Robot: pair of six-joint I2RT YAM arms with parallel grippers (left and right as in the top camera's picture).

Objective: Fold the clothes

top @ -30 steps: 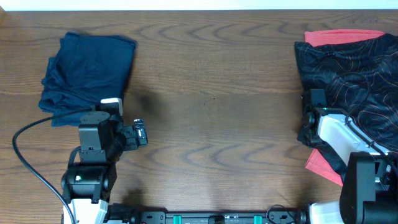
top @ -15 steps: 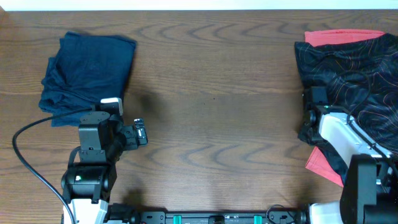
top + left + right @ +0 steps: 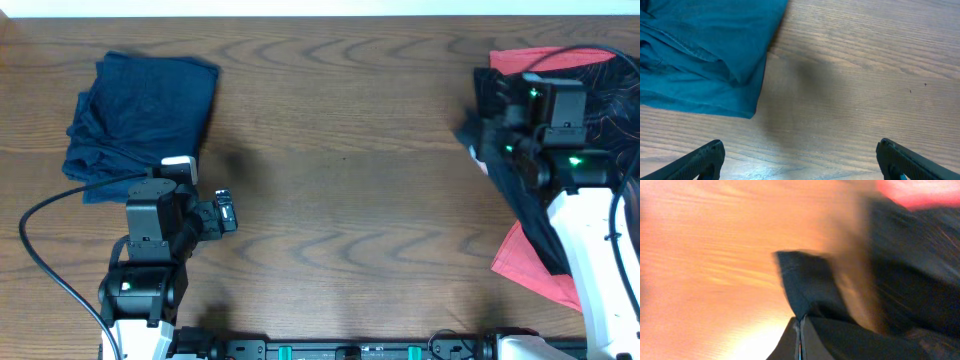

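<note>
My right gripper has hold of the jersey's black fold [image 3: 471,130], and the wood in the middle [image 3: 345,140] is clear. I should keep pulling the fold there until the jersey spreads out.
The black jersey with thin orange lines [image 3: 618,105] lies crumpled at the right edge of the table, over a coral-red piece [image 3: 527,61]. My right gripper [image 3: 478,140] is shut on a black fold of this pile [image 3: 810,280] and holds it up above the wood. In the right wrist view, which is blurred, the right gripper [image 3: 801,322] has its jaws pressed together on the cloth. A folded navy garment [image 3: 140,115] lies at the far left. My left gripper [image 3: 228,212] is open and empty over bare wood, below and to the right of the navy garment [image 3: 700,55].
More coral-red cloth [image 3: 525,262] shows near the front right, under my right arm. A black cable [image 3: 40,250] loops beside the left arm's base. The wooden table [image 3: 340,200] is bare between the two piles.
My right gripper has moved away from the front edge towards the far side and risen, with the black cloth edge in it. The left arm has not moved.
</note>
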